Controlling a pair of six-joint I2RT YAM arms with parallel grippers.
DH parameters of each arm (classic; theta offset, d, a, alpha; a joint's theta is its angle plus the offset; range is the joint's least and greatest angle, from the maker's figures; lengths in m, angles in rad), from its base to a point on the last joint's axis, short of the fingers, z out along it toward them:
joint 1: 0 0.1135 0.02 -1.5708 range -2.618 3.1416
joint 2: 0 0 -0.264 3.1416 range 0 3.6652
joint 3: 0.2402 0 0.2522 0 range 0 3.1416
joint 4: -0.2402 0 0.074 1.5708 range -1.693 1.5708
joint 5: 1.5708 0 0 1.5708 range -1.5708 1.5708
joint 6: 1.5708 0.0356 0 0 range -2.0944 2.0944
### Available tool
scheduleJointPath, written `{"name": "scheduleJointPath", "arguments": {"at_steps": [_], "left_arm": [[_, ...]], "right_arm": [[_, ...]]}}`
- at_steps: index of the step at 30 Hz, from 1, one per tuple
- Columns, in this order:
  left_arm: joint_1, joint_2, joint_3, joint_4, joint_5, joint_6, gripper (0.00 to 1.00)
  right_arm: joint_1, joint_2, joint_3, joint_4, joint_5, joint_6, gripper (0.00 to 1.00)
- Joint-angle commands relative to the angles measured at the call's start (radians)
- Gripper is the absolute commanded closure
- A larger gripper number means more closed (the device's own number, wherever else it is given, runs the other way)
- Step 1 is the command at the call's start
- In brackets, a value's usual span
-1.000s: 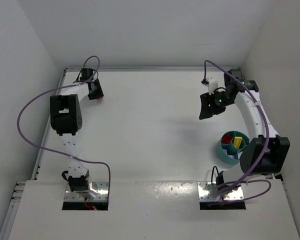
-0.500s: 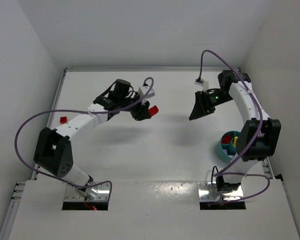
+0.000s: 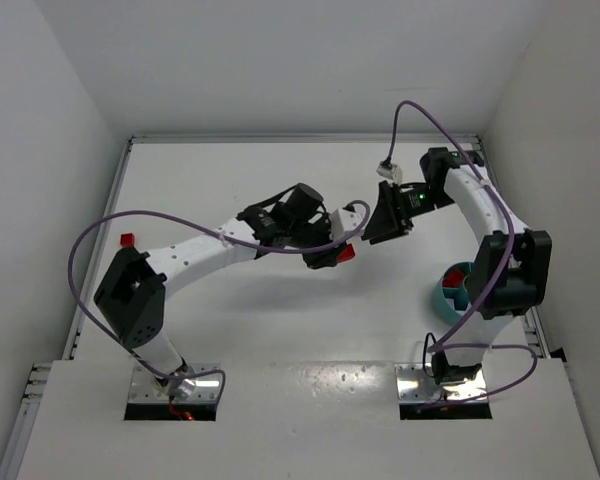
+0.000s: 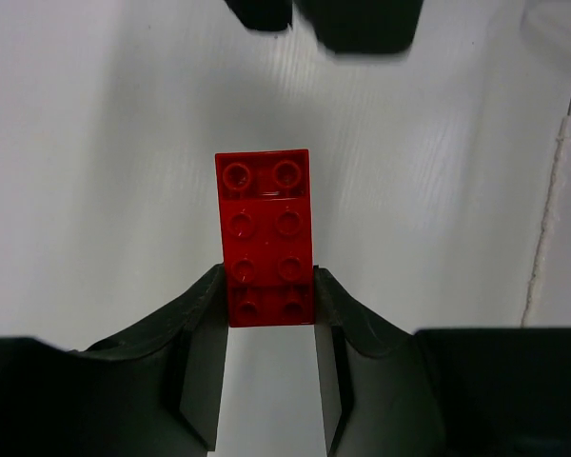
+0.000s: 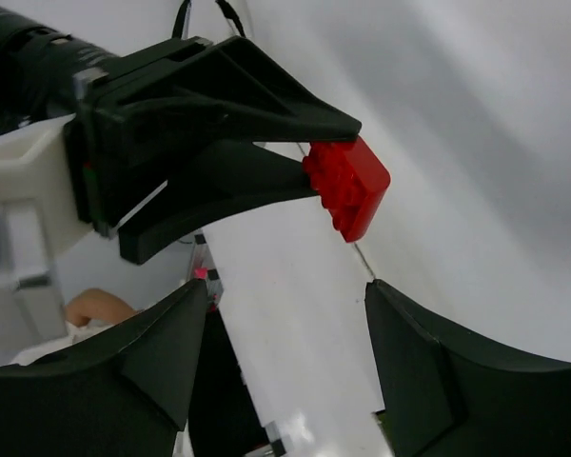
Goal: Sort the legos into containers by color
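Note:
Next, I grab the red brick by its loose end with my right gripper and bring it over, as the teal dish is past my left gripper's reach.
My left gripper is shut on a red lego brick and holds it above the table's middle. In the left wrist view the brick sticks out forward between the fingertips, studs facing the camera. My right gripper is open and empty, just right of the brick and facing it. In the right wrist view the brick hangs ahead of the wide-open fingers, held by the left gripper. The teal dish sits at the right, partly hidden by the right arm. A second red brick lies at the far left.
White walls close in the table on the left, back and right. Purple cables loop over both arms. The right arm's elbow stands over the dish. The two arm bases sit at the near edge.
My left arm has swung right from the back left corner, carrying the red brick to the middle. My right gripper has moved left toward it, staying open.

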Motion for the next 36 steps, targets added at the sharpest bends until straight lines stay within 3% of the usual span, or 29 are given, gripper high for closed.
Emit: {"name": "scheduleJointPath", "arguments": {"at_steps": [1,14,22,26,31,34,35,36], "left_arm": [[-0.034,0.008,0.073,0.026,-0.078,-0.009,0.97],[-0.061,0.036,0.153,0.026,-0.06,-0.047,0.97],[-0.08,0.036,0.153,0.026,-0.051,-0.065,0.97],[-0.09,0.045,0.144,0.026,-0.051,-0.075,0.98],[-0.1,0.045,0.143,0.026,-0.093,-0.084,0.98],[-0.1,0.045,0.134,0.026,-0.132,-0.093,0.85],[-0.086,0.045,0.134,0.026,-0.132,-0.105,0.7],[-0.086,0.045,0.124,0.036,-0.141,-0.117,0.63]], "right_arm": [[0.02,0.021,-0.037,0.024,-0.05,0.035,0.32],[0.039,0.08,-0.051,0.089,-0.029,0.078,0.35],[0.048,0.089,-0.051,0.109,-0.041,0.088,0.46],[0.048,0.098,-0.051,0.109,-0.05,0.088,0.57],[0.048,0.077,-0.063,0.109,-0.06,0.088,0.87],[0.048,0.026,-0.085,0.109,-0.05,0.075,0.99],[0.048,0.015,-0.085,0.098,-0.038,0.075,1.0],[0.039,-0.006,-0.085,0.084,-0.029,0.062,1.0]]}}
